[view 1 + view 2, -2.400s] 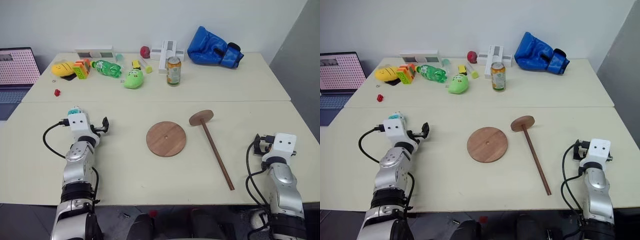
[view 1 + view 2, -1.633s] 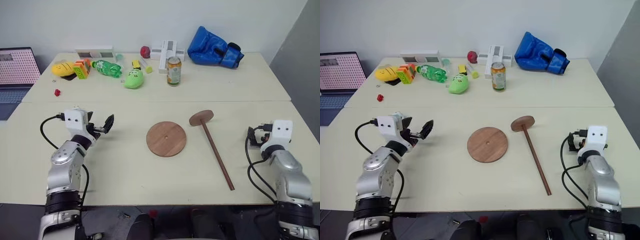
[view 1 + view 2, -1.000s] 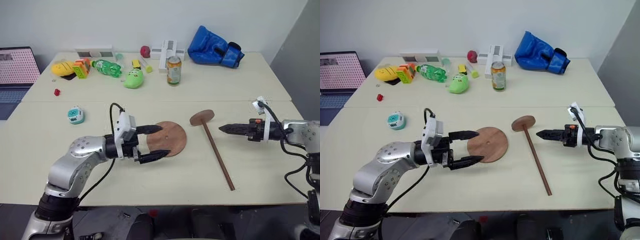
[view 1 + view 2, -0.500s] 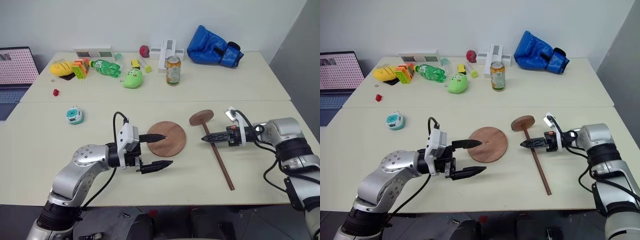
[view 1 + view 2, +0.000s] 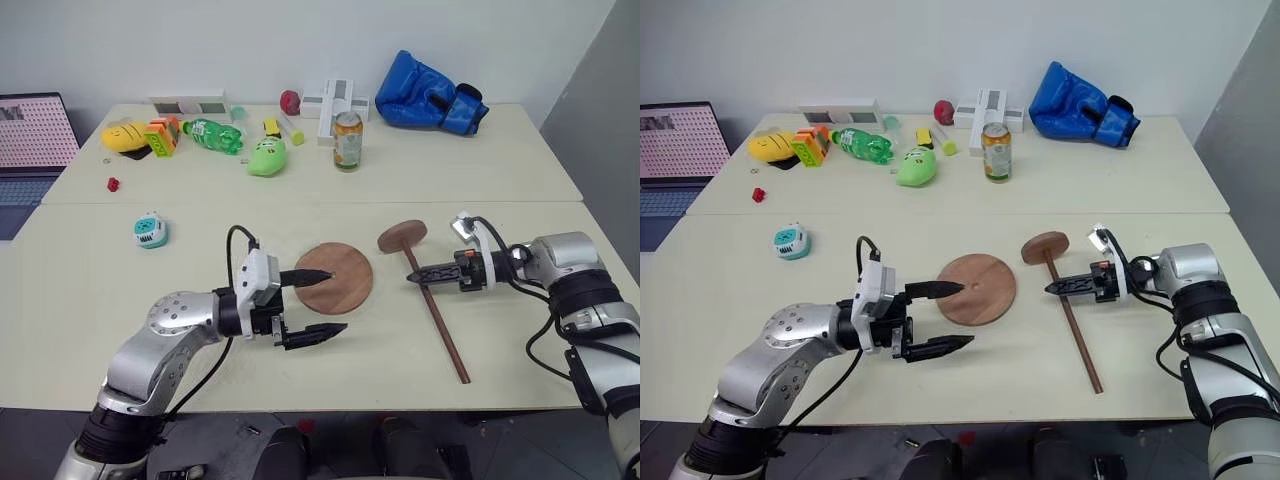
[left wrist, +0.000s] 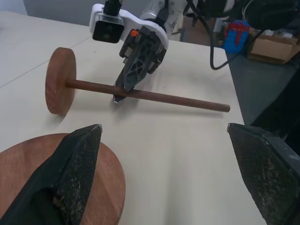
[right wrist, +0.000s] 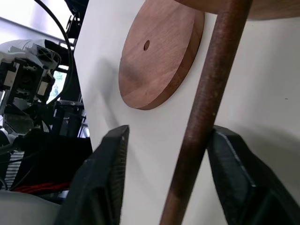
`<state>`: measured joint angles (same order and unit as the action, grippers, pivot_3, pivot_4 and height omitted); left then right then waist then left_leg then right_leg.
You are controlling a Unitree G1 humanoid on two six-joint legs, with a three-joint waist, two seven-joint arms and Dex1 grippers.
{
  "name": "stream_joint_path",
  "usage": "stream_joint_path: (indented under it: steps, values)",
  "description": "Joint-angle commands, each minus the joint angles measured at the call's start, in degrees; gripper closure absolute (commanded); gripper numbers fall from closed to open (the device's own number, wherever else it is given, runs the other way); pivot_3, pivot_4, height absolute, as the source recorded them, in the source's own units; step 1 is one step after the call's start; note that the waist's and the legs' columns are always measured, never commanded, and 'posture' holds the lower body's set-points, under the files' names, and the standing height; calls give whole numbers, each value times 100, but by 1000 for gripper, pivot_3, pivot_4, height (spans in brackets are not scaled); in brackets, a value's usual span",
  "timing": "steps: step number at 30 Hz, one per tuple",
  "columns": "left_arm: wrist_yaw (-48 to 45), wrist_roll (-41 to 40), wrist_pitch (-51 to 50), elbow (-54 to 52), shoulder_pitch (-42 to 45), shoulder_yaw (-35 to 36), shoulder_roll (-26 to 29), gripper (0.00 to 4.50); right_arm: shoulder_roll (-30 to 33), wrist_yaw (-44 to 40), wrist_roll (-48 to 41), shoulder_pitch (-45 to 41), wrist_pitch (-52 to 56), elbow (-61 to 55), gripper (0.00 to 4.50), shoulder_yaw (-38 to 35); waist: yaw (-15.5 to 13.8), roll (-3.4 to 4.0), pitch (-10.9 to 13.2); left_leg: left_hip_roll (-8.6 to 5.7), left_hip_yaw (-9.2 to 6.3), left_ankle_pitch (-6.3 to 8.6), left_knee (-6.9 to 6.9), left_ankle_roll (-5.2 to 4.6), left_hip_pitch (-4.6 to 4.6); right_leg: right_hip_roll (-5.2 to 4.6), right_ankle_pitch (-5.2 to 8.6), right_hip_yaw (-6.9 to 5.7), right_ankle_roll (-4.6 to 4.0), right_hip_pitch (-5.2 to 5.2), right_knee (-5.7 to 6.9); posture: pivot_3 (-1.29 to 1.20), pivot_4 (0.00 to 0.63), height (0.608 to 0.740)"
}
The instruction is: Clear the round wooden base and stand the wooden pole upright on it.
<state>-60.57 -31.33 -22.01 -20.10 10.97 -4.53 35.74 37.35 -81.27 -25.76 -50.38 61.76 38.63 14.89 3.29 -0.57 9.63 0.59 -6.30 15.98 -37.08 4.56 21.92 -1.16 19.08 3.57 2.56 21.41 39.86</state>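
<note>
The wooden pole (image 5: 443,332) is lying flat next to the base, so next my right gripper grabs it, picks it up and turns its thin end down over the base's hole (image 7: 146,45).
The round wooden base (image 5: 333,277) lies flat at the table's middle with nothing on it. My left gripper (image 5: 322,301) is open at its near-left edge, one finger (image 5: 312,272) over the rim. From its small end disc (image 5: 402,236), the wooden pole (image 5: 436,316) runs toward the front edge, flat on the table. My right gripper (image 5: 415,276) points left at the pole just below that disc. In the right wrist view its fingers (image 7: 105,178) straddle the pole (image 7: 206,103), with a gap showing on one side.
A small teal object (image 5: 150,229) sits left of the base. Across the back stand a can (image 5: 347,141), a blue boxing glove (image 5: 430,102), a green bottle (image 5: 213,136), toys and white boxes. A laptop (image 5: 35,130) is at the far left.
Both arms swung in from the sides to the middle: the left gripper to the base's edge, the right one to the pole. In the last half second both barely moved.
</note>
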Motion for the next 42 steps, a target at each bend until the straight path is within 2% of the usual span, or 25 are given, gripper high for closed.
stream_joint_path:
  steps: [1, 7, 11, 14, 16, 18, 21, 26, 29, 31, 36, 42]
  values:
    - [-105, 58, 159, 13, 105, -33, -10, 0, 42, -236, 82, -220, 6, 1, 3069, 11, 0, 0, 0, 0, 0, 0, 0, 0, 0, 0, 0, 0, 0, 0, 0, 0, 150, 740]
    - [-123, 78, 164, 27, 118, -56, -59, 0, -20, -262, 50, -261, 82, -86, 4298, -97, 1, 0, 0, 0, 0, 0, 0, 0, 0, 0, 0, 0, 0, 0, 0, 0, 150, 740]
    - [46, -110, 89, 117, 120, 274, -115, 0, -61, 30, -462, -483, 583, -585, 4306, -811, 6, 1, 1, 0, 0, 0, 0, 0, 1, 0, 0, 1, 0, 1, 1, 0, 150, 740]
    - [612, -30, 566, 216, -10, 780, -457, 0, -385, 870, -975, -582, 730, -1826, 4311, -1754, 24, 3, 2, 2, 2, 0, 0, 0, 2, 0, 0, 3, 0, 7, 6, 0, 150, 740]
    - [991, 64, 648, 120, -281, 1099, -545, 0, -961, 1928, -1030, -537, 417, -2824, 4311, -2288, 41, 3, 2, 8, 2, 0, 1, 0, 2, 3, 0, 2, 0, 8, 5, 0, 150, 740]
    - [1128, -20, 538, -84, -582, 1293, -531, 0, -1549, 2875, -890, -427, 25, -3535, 4311, -2515, 79, 2, 0, 15, 0, 0, 5, 1, 1, 5, 0, 2, 0, 8, 5, 0, 150, 740]
    - [1595, -255, 514, -546, -1170, 1579, -824, 0, -2699, 4302, -291, -81, -1231, -4390, 4311, -2340, 98, -2, -2, 15, -6, 1, 9, 1, 4, 4, 0, 0, 0, 13, 6, 0, 150, 740]
    - [1988, -33, 709, -863, -1744, 1507, -1089, 0, -3617, 5357, 270, 389, -2460, -4527, 4311, -2023, -21, -7, -5, 8, -2, -1, -1, 3, 17, -18, -4, 3, 7, 22, 11, 0, 150, 740]
    - [2255, 237, 1026, -958, -2080, 1544, -1286, 0, -3765, 5590, 1179, 1032, -3906, -4375, 4311, -1256, -32, -10, -9, 0, 1, -1, 0, 4, 16, -16, -4, 4, 8, 22, 9, 0, 150, 740]
    - [2369, 303, 1139, -998, -2245, 1587, -1367, 0, -3840, 5702, 1469, 1402, -4458, -4383, 4311, -943, -13, -14, -14, 1, 6, 0, 7, 3, 3, -10, -4, 7, 8, 16, 4, 0, 150, 740]
    - [2458, 263, 1163, -1184, -2470, 1461, -1421, 0, -4075, 5761, 1445, 1774, -4764, -4498, 4311, -649, 22, -11, -12, 10, 12, 0, 8, 3, 1, 1, -5, 18, 7, 24, 15, 0, 150, 740]
    - [2522, 227, 1125, -1262, -2520, 1442, -1420, 0, -4232, 5850, 1401, 1788, -5002, -4265, 4311, -586, 14, -11, -13, 9, 10, 0, 8, 3, -3, 3, -4, 16, 7, 18, 12, 0, 150, 740]
